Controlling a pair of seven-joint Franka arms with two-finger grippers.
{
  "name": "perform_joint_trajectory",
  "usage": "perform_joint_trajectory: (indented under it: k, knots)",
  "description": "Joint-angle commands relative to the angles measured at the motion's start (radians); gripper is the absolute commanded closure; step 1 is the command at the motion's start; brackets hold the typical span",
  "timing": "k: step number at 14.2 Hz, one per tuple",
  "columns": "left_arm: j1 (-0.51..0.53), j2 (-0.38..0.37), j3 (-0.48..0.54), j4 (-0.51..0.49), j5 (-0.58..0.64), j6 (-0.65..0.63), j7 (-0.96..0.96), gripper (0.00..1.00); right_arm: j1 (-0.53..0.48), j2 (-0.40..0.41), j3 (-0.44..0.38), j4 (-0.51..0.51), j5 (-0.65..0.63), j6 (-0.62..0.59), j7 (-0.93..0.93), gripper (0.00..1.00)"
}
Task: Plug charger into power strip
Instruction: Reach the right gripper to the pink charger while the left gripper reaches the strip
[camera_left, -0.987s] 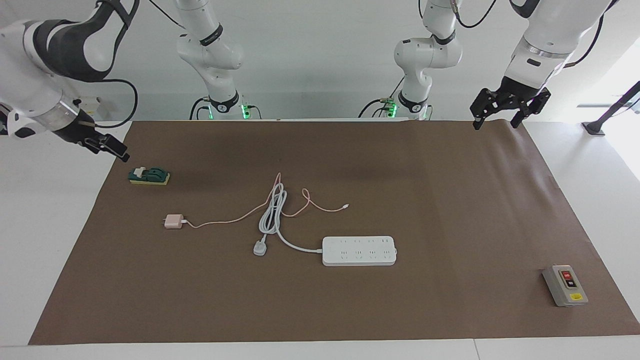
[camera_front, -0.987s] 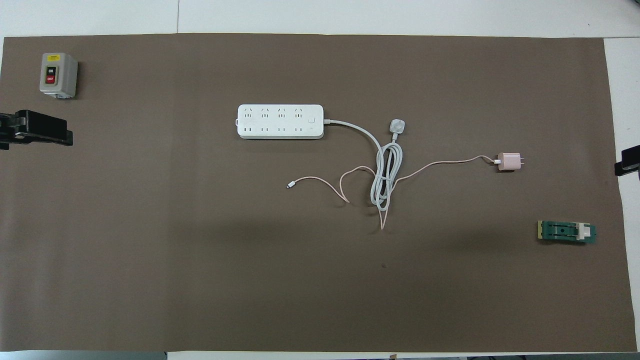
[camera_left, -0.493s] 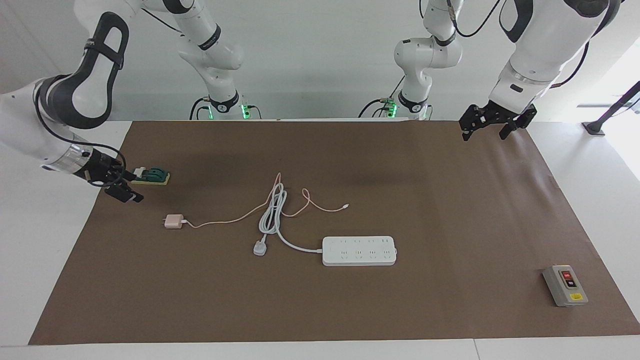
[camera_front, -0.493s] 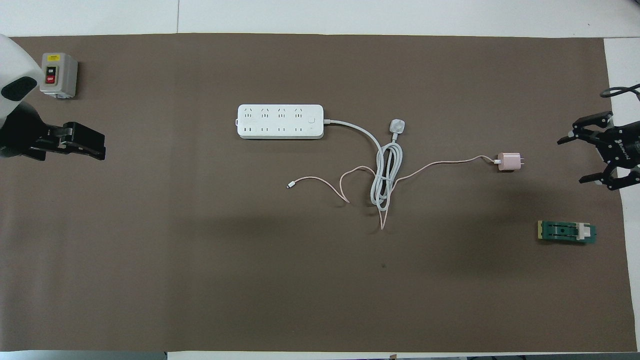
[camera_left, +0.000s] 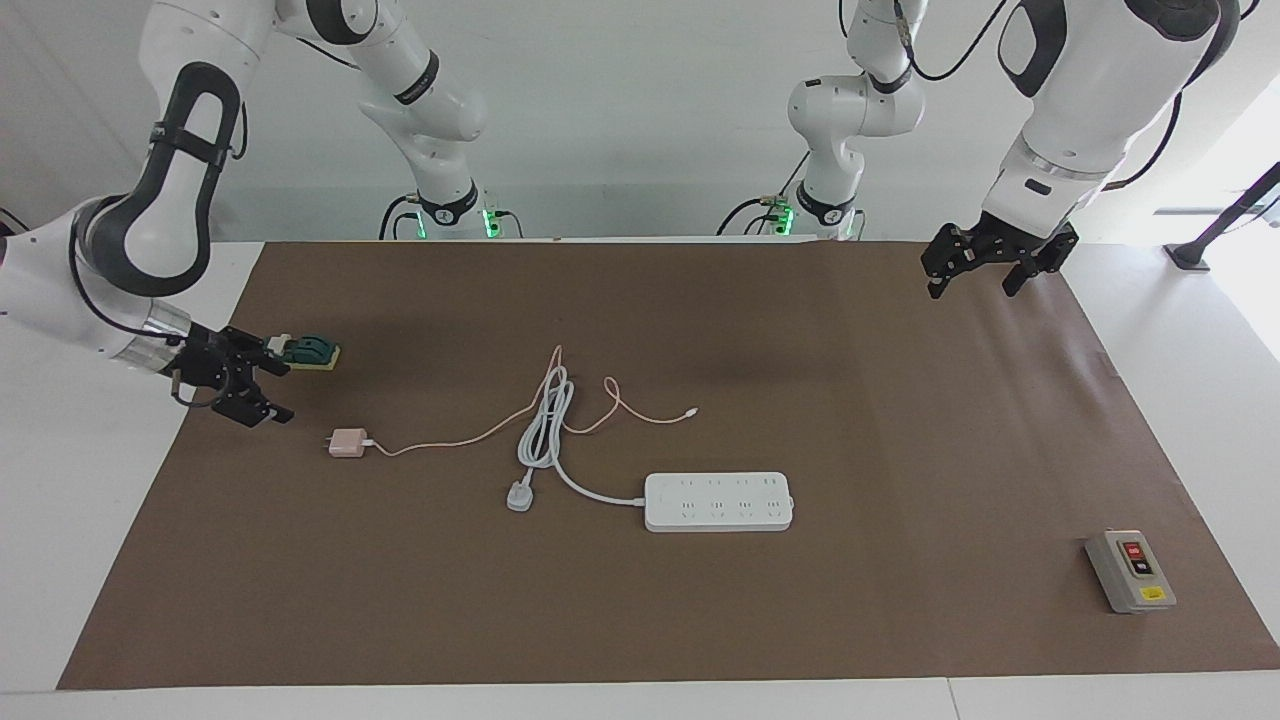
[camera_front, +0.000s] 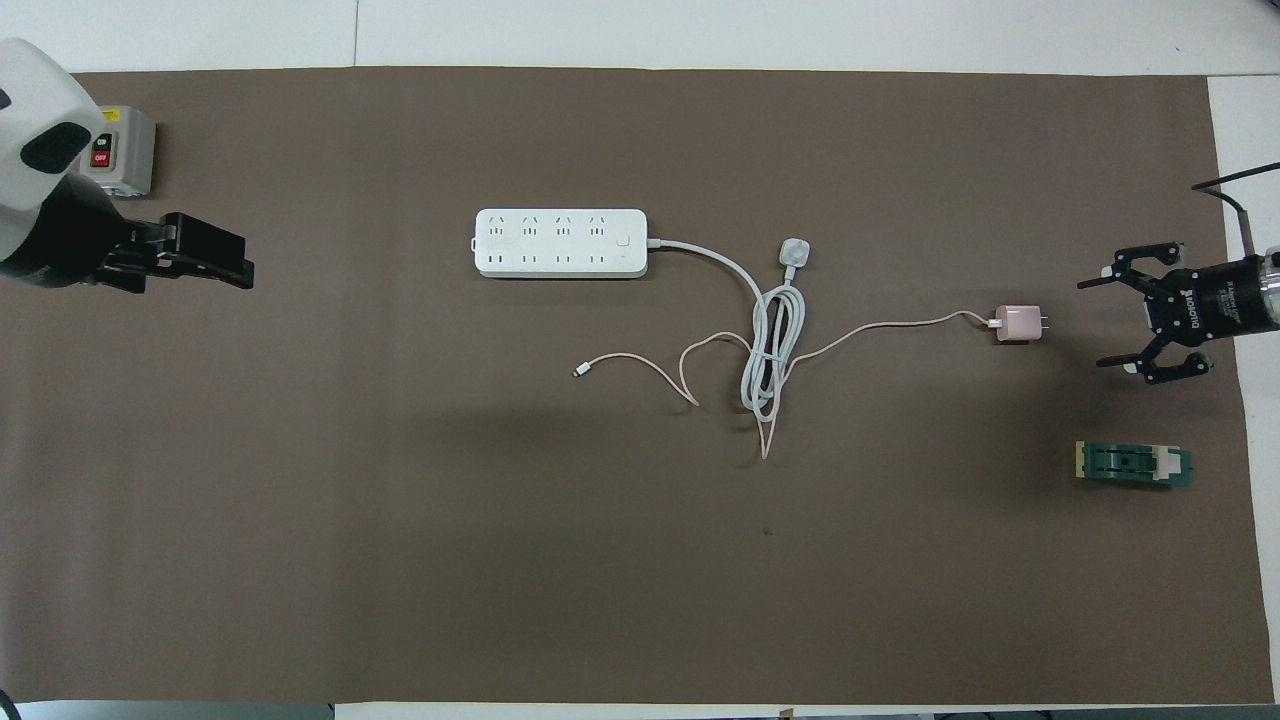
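I expect the cable to slip free of the coil when I carry the charger, because the pink cable's connector (camera_front: 891, 324) lies loose (camera_front: 583, 368) beyond the coiled white cord.
The pale-pink charger (camera_left: 348, 442) lies on the brown mat toward the right arm's end; it also shows in the overhead view (camera_front: 1017, 324). Its thin pink cable (camera_left: 450, 439) runs to a small white connector (camera_left: 693, 411). The white power strip (camera_left: 718, 501) lies flat mid-table, farther from the robots than the cable; it also shows in the overhead view (camera_front: 560, 243). My right gripper (camera_left: 275, 392) is open and empty, low over the mat's edge beside the charger, apart from it; it also shows in the overhead view (camera_front: 1105, 322). My left gripper (camera_left: 972, 288) is open and empty, up over the mat's other end.
The strip's thick white cord is coiled across the pink cable and ends in a white three-pin plug (camera_left: 519, 496). A green and yellow block (camera_left: 305, 351) lies next to the right gripper, nearer to the robots. A grey switch box (camera_left: 1130, 571) stands at the left arm's end.
My right gripper has come down from the mat's edge to just beside the charger, with its fingers spread. My left gripper has shifted a little over its end of the mat.
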Motion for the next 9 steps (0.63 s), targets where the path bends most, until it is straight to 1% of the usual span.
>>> perform_joint_trajectory:
  k: [1,3,4,5,9]
  knots:
    - [0.023,0.066,0.004,0.023,-0.197,0.01,0.012,0.0,-0.002,0.033,0.011,-0.012,0.066,0.04,0.011,0.0]
    - [0.02,0.105,0.0,0.022,-0.334,0.029,0.029,0.0,0.011,0.045,0.011,-0.024,0.084,0.078,0.009,0.0]
    - [0.017,0.138,0.0,0.014,-0.471,0.059,0.045,0.0,0.016,0.048,0.011,-0.045,0.106,0.087,0.005,0.0]
    - [0.017,0.151,0.0,0.014,-0.547,0.058,0.047,0.0,0.018,0.051,0.011,-0.05,0.121,0.094,-0.009,0.0]
    - [0.045,0.223,0.0,0.012,-0.792,0.052,0.099,0.0,0.022,0.056,0.011,-0.069,0.124,0.12,-0.018,0.0]
